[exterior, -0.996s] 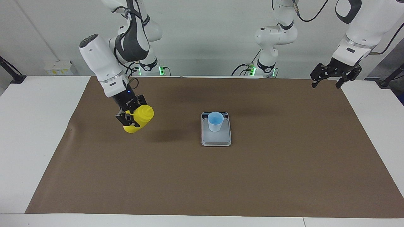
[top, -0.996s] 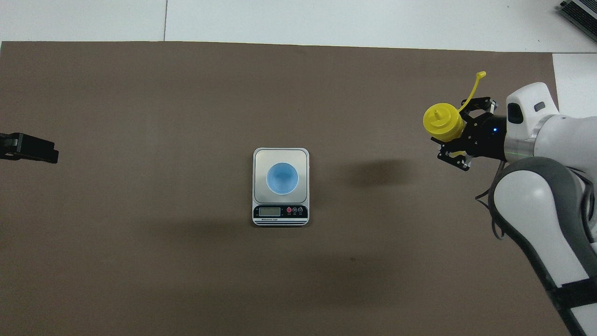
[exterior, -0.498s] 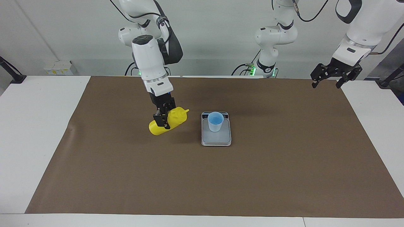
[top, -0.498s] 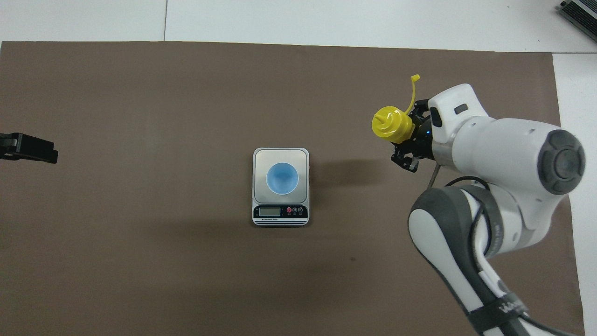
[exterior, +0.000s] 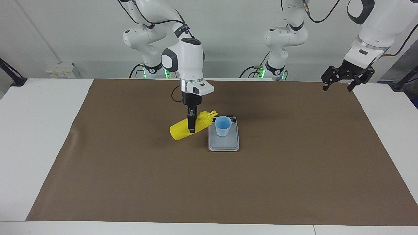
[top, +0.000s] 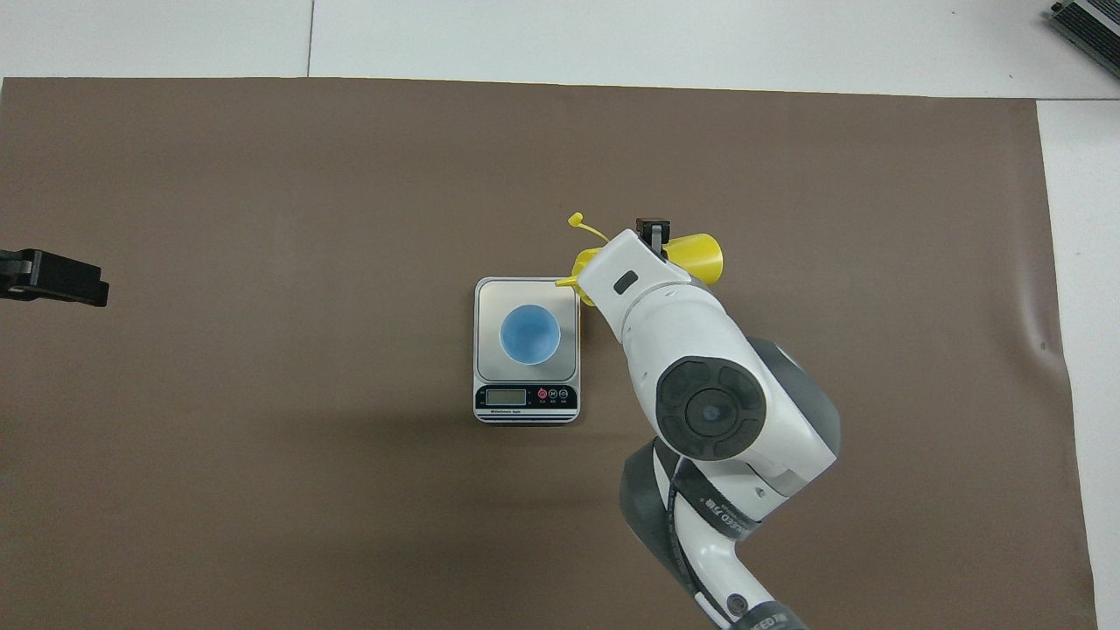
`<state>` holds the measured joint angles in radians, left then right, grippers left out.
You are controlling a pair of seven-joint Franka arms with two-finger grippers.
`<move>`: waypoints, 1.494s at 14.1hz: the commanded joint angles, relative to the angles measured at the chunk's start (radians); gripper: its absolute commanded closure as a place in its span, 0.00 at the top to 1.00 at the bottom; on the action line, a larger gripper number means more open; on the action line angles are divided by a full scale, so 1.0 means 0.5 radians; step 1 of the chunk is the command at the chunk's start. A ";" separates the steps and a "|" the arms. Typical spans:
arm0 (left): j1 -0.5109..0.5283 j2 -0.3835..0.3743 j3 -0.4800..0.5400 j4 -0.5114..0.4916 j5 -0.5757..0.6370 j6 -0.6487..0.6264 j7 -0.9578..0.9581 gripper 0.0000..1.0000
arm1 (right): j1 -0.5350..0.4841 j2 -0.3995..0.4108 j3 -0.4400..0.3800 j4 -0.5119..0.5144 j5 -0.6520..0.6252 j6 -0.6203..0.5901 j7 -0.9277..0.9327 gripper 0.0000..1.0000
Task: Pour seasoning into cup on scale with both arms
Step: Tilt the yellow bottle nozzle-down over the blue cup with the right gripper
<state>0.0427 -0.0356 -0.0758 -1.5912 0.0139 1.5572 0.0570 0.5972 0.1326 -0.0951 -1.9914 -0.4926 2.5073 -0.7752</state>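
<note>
The yellow squeeze bottle's nozzle is short of the cup. Next, my right gripper turns the bottle and lowers its nozzle over the cup's opening before it squeezes.
The seasoning, a yellow squeeze bottle, hangs tilted almost flat over the mat, with my right gripper shut on its middle. Its nozzle points at the pale blue cup and stops just short of the rim. The cap strap sticks out loose. The cup stands upright on the silver scale, whose display faces the robots. In the overhead view the right wrist covers most of the bottle. My left gripper waits open and raised over the mat's edge at the left arm's end.
A brown mat covers most of the white table. Black clamp stands sit at the table's corners nearest the robots. A grey device lies at the corner farthest from them.
The right arm swung the bottle from the right arm's end of the table to beside the scale and tipped it, nozzle toward the cup. The left arm has not moved.
</note>
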 commanded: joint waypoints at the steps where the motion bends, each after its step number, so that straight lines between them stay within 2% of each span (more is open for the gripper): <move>1: 0.019 -0.005 -0.014 0.001 0.021 -0.028 0.006 1.00 | 0.057 0.008 -0.009 0.044 -0.275 -0.072 0.019 0.00; 7: 0.019 -0.005 -0.014 0.001 0.021 -0.031 0.006 1.00 | 0.085 0.032 -0.009 0.034 -0.785 -0.195 0.026 0.00; 9: 0.019 -0.005 -0.017 0.001 0.021 -0.031 0.006 1.00 | 0.088 0.048 -0.009 0.041 -1.026 -0.250 0.029 0.00; 13: 0.019 -0.005 -0.014 0.001 0.021 -0.031 0.006 1.00 | 0.195 0.115 -0.009 0.092 -1.186 -0.412 0.163 0.00; 18: 0.019 -0.005 -0.014 0.001 0.021 -0.031 0.006 1.00 | 0.434 0.342 -0.009 0.289 -1.429 -0.860 0.467 0.00; 21: 0.019 -0.005 -0.017 0.001 0.021 -0.031 0.006 1.00 | 0.456 0.358 -0.009 0.289 -1.457 -0.928 0.492 0.00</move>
<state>0.0428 -0.0356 -0.0762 -1.5912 0.0139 1.5570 0.0570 0.8250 0.2970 -0.0964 -1.8773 -1.1754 2.0809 -0.5440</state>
